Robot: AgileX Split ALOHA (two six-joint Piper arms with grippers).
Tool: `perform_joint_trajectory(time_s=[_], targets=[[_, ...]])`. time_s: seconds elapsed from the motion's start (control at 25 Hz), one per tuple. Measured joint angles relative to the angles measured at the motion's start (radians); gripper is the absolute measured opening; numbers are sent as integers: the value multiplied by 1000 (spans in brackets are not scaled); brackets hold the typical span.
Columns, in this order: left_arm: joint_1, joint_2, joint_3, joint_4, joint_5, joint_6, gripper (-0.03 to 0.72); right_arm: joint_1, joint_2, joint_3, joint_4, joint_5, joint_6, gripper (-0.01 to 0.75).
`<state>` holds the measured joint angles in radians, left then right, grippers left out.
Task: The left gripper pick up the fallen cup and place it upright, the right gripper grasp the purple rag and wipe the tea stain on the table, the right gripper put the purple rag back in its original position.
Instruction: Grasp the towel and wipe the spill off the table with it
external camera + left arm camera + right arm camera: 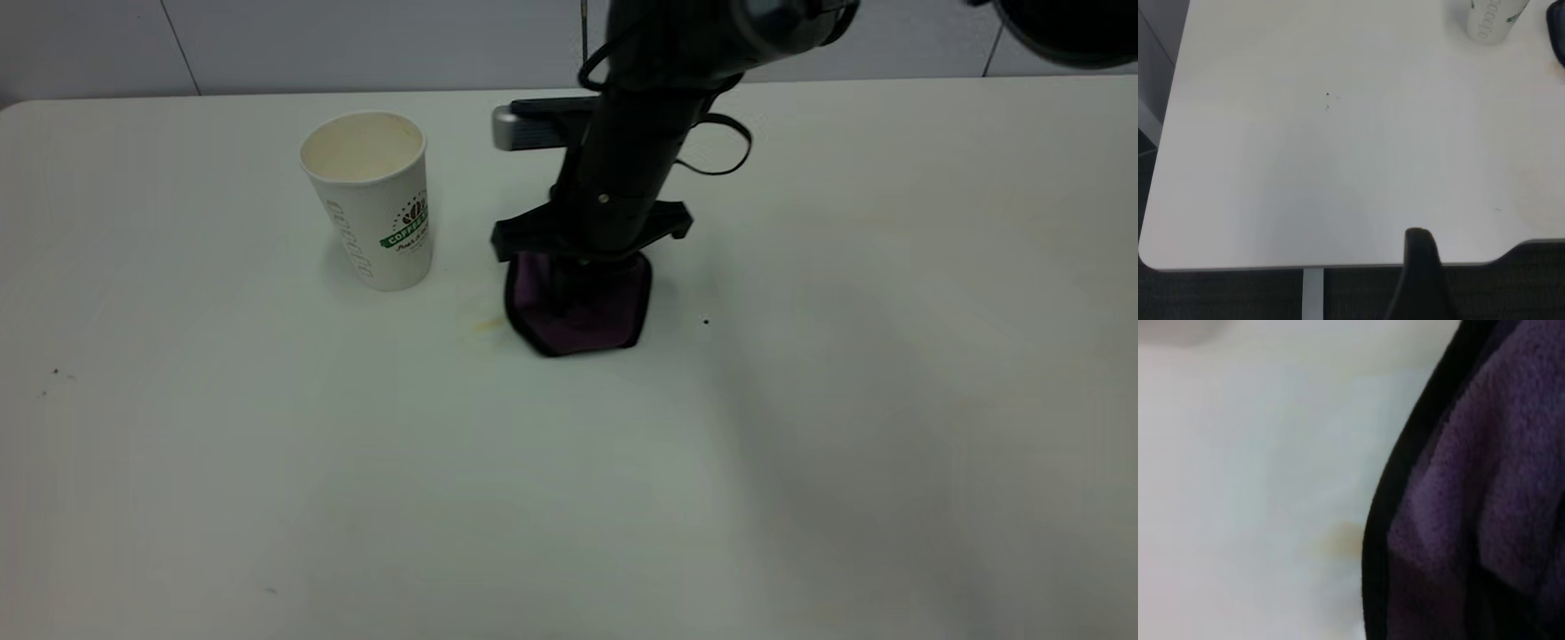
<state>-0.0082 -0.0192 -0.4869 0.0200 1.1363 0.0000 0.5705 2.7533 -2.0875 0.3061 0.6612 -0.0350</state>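
Observation:
My right gripper should wait to put the purple rag back, because the tea stain (491,324) can still be seen beside the purple rag's edge. It needs to wipe the purple rag over that smear first.
The cup (373,200) stands upright on the table (267,444), left of centre; its base also shows in the left wrist view (1491,23). My right gripper (582,271) points down at a slant and is shut on the purple rag (578,307), pressing it onto the table right of the cup. The rag fills much of the right wrist view (1485,487). The tea stain (484,324) is a faint tan smear just left of the rag's edge, also faint in the right wrist view (1338,543). My left gripper (1421,267) shows only as a black part above the table's near edge, far from the cup.
A tiny black speck (707,322) lies right of the rag, and more specks (55,372) at the far left. A white tiled wall (356,40) runs behind the table. The table's rounded corner (1151,257) shows in the left wrist view.

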Motion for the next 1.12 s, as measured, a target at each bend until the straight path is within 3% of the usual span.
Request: perform_joint_trajectory(time_s=[0.36,0.72,0.92,1.12], targets=[[0,0,0,0,0,0,585,74,6,0,73,-16,3,82],[0,0,0,0,0,0,585,83,13,2,94,-98,8,86],[0,0,0,0,0,0,585,44,17,2,99,-124,9,86],[0,0,0,0,0,0,585,-69,17,1,81,-86,9,86]])
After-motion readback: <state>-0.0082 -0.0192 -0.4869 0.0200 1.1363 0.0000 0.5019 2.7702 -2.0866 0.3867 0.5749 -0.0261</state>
